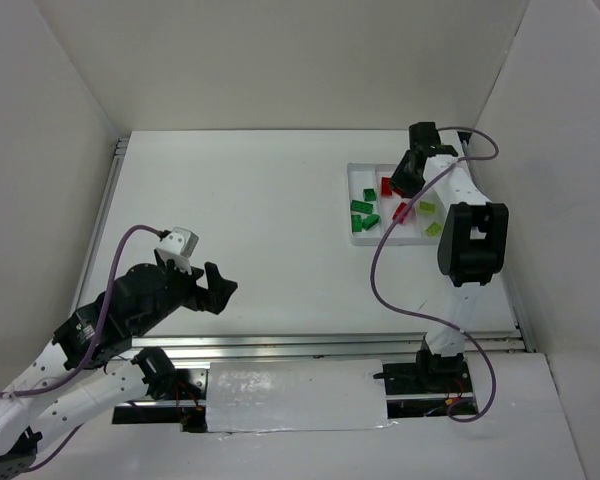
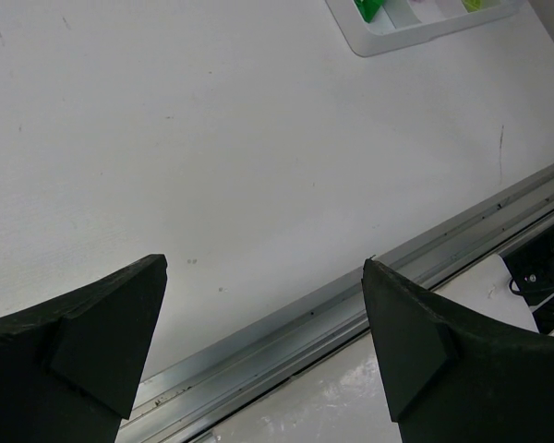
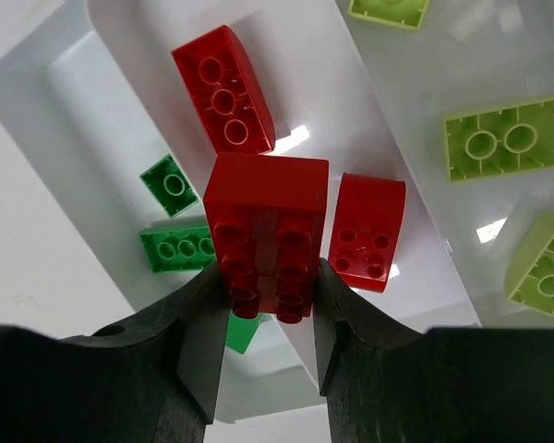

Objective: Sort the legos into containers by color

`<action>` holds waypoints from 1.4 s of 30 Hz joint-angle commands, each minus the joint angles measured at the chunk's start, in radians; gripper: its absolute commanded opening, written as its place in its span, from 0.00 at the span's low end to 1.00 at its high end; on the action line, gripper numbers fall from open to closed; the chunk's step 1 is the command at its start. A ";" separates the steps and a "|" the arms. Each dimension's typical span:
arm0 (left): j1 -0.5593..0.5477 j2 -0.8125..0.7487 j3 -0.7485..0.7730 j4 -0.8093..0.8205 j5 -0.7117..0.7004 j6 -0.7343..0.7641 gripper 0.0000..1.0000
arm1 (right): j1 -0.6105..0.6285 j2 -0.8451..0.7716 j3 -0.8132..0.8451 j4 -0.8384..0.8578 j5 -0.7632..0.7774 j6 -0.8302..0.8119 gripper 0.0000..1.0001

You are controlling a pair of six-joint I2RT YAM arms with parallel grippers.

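Note:
The held red brick [image 3: 266, 231] is hanging over the compartment with two other red bricks [image 3: 305, 101], so the robot's right gripper should keep going down until it can let go of the brick inside that compartment.
My right gripper [image 3: 268, 314] is shut on a red brick [image 3: 266, 231] and holds it above the white tray [image 3: 37, 101], over the compartment with two other red bricks [image 3: 223, 88]. Green bricks [image 3: 178, 247] lie in the compartment to the left and yellow-green bricks [image 3: 503, 138] in the one to the right. In the top view the right gripper [image 1: 405, 180] hangs over the tray [image 1: 365, 167] at the far right. My left gripper [image 1: 215, 285] is open and empty at the near left, far from the tray. No teal-blue brick shows.
A metal rail [image 1: 330, 345] runs along the table's near edge, right under the left gripper [image 2: 263, 314]. White walls close in the table on three sides. A purple cable [image 1: 380, 270] loops beside the right arm. The tray's corner [image 2: 379, 41] shows in the left wrist view.

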 commanded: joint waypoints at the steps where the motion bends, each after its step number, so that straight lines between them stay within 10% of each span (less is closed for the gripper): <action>1: -0.002 -0.010 -0.003 0.052 0.010 0.019 1.00 | -0.001 0.024 0.049 -0.040 0.009 -0.011 0.20; 42: 0.000 0.003 0.009 0.026 -0.042 -0.002 0.99 | 0.008 -0.153 -0.032 -0.014 -0.118 -0.011 0.63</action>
